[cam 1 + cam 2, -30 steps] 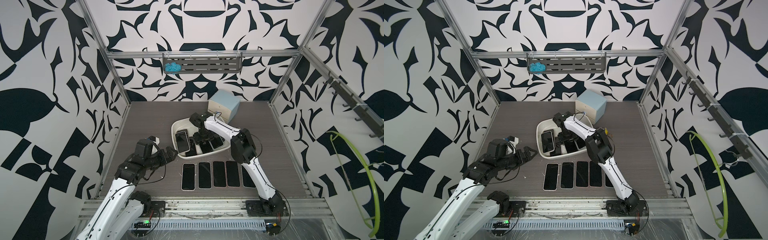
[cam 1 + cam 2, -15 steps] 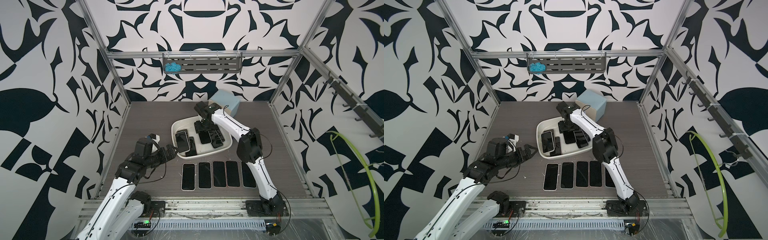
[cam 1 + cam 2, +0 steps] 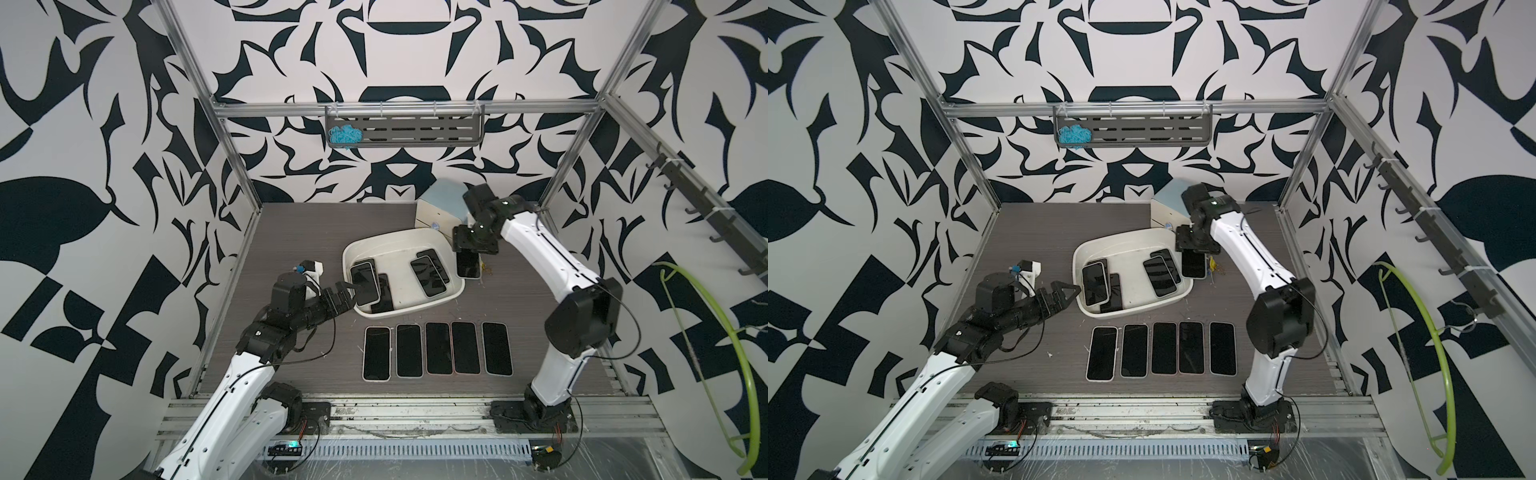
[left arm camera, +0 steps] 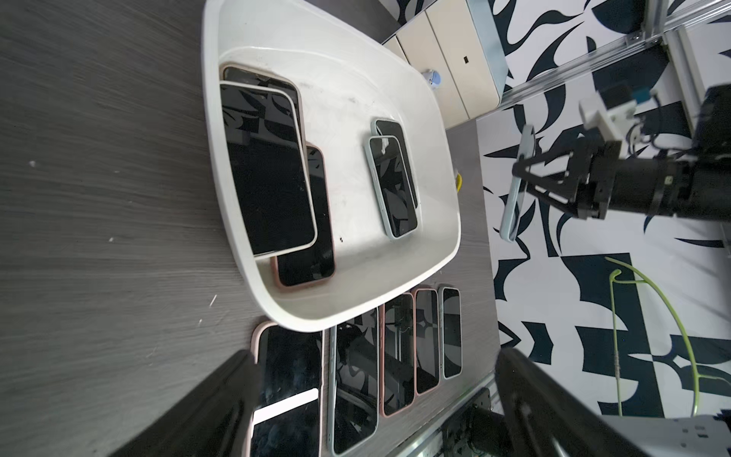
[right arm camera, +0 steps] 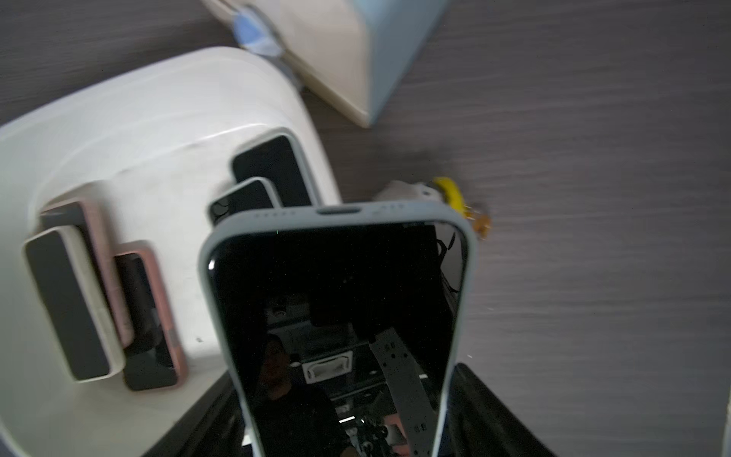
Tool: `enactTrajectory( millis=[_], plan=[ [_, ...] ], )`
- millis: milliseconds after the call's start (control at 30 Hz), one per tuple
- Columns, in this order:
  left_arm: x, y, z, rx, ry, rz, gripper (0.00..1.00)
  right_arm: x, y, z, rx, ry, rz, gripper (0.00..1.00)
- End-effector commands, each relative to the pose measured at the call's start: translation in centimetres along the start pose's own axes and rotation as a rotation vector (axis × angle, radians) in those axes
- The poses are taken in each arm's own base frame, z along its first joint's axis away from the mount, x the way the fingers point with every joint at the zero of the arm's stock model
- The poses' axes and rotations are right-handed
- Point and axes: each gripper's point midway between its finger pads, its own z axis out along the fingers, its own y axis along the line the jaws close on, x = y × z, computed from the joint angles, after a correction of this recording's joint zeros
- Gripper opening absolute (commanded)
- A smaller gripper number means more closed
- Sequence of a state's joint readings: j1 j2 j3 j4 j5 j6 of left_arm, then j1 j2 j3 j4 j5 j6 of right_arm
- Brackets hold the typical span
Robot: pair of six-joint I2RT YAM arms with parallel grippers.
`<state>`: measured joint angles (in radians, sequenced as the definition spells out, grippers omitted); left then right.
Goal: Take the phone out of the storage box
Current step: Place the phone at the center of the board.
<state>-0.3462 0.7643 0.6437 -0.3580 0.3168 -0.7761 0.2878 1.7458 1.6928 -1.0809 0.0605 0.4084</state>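
Note:
My right gripper should keep going past the yellow thing and let go of the blue-grey phone (image 3: 468, 264) on open tabletop (image 3: 504, 294), because the phone is face up outside the box's rim.
The storage box (image 3: 397, 266) is an off-white tub mid-table, with several phones lying inside, also in the left wrist view (image 4: 348, 99). My right gripper (image 3: 469, 252) is shut on a phone (image 3: 468, 266) in a pale blue-grey case. It hangs above the table just outside the box's right rim. The right wrist view shows that phone (image 5: 336, 296) pinched by its long edges between my fingers, right gripper (image 5: 344, 411). My left gripper (image 3: 349, 294) is open and empty at the box's left rim, wide apart in its wrist view (image 4: 375, 395).
Several phones (image 3: 436, 349) lie in a row on the table in front of the box. A cream cabinet with a pale blue top (image 3: 440, 208) stands behind the box. A small yellow thing (image 3: 482, 266) lies under the held phone. A green hanger (image 3: 706, 353) hangs at right.
My right gripper rose out of the box holding the phone and swung right, past the box's right rim. The left arm stayed almost still.

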Motion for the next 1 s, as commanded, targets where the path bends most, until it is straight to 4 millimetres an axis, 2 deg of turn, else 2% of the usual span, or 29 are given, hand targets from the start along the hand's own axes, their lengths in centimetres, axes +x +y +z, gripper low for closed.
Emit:
enactTrajectory(
  millis=[0, 133, 333, 567, 767, 867, 967],
  plan=[
    [-0.8, -0.9, 0.5, 0.057, -0.028, 0.029, 1.0, 1.0, -4.0, -0.1, 0.054, -0.009, 0.044, 0.72],
    [-0.6, -0.6, 1.3, 0.062, -0.009, 0.033, 1.0, 2.2, -7.6, 2.4, 0.131, 0.042, 0.088, 0.72],
    [-0.1, -0.1, 1.5, 0.038, 0.019, 0.037, 1.0, 2.8, -8.6, 7.1, 0.196, 0.162, 0.052, 0.74],
    [-0.5, -0.2, 0.5, -0.005, 0.013, 0.071, 1.0, 3.2, -11.6, 11.7, 0.25, 0.269, 0.093, 0.74],
    [-0.5, -0.2, 0.6, -0.02, 0.029, 0.082, 1.0, 3.4, -12.0, 14.0, 0.221, 0.299, 0.104, 0.77],
    [-0.5, -0.1, 1.0, -0.021, 0.041, 0.075, 1.0, 4.0, -12.1, 14.6, 0.217, 0.326, 0.101, 0.86],
    [-0.8, -0.2, 1.4, -0.021, 0.048, 0.066, 1.0, 4.4, -12.2, 14.2, 0.221, 0.324, 0.101, 0.94]
  ],
)
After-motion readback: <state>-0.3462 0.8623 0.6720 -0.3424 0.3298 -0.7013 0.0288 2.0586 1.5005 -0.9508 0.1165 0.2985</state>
